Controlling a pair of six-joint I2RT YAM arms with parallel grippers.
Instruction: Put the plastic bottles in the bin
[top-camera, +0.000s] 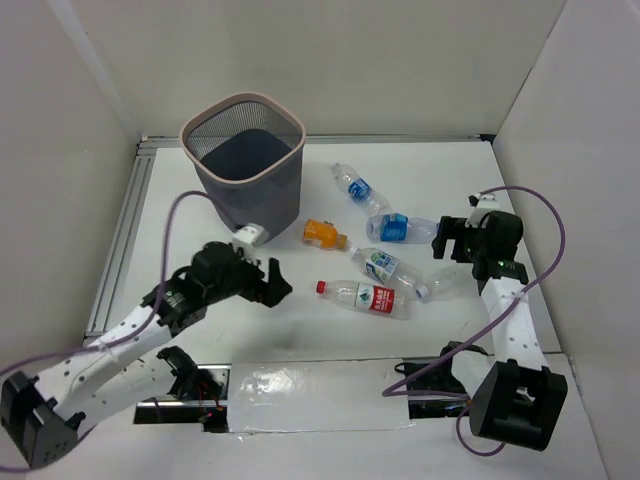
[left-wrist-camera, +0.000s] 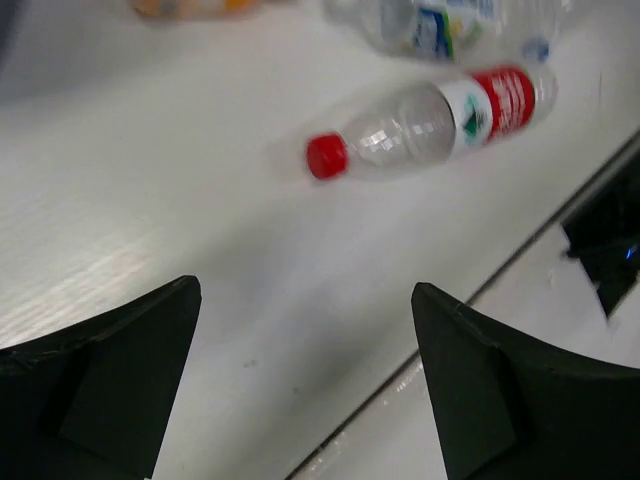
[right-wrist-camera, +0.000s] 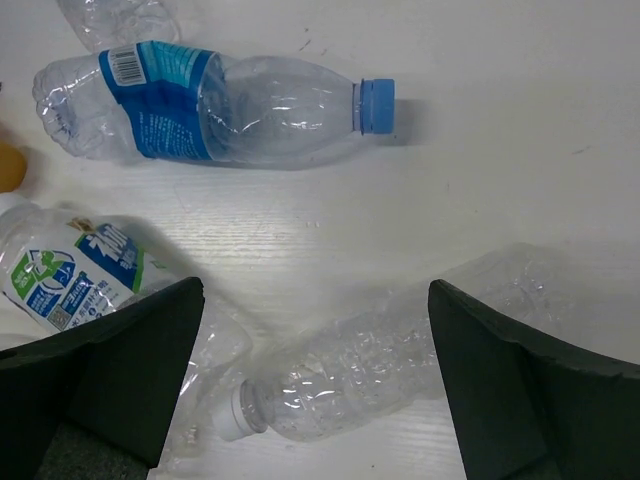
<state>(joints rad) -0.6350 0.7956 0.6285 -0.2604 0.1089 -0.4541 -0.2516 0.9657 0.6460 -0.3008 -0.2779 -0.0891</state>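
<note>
The clear bottle (right-wrist-camera: 345, 370) lies lengthwise across the right gripper's fingers, so next the right gripper goes over to the green-white bottle (top-camera: 382, 266) and turns to straddle that bottle's label.
The wire-mesh bin (top-camera: 243, 160) stands at the back left. Several plastic bottles lie right of it: two blue-labelled (top-camera: 352, 185) (top-camera: 400, 227), a short orange one (top-camera: 325, 235), a green-white one (top-camera: 385, 266), a red-white one (top-camera: 365, 297) and a clear unlabelled one (top-camera: 448, 280). My left gripper (top-camera: 272, 282) is open and empty, left of the red-white bottle (left-wrist-camera: 430, 120). My right gripper (top-camera: 455, 238) is open and empty above the clear bottle (right-wrist-camera: 400, 360), with a blue-labelled bottle (right-wrist-camera: 210, 105) beyond it and the green-white one (right-wrist-camera: 75, 275) by its left finger.
White walls enclose the table on the left, back and right. A metal rail (top-camera: 125, 230) runs along the table's left edge. A shiny taped strip (top-camera: 320, 385) lies at the front between the arm bases. Purple cables loop from both arms.
</note>
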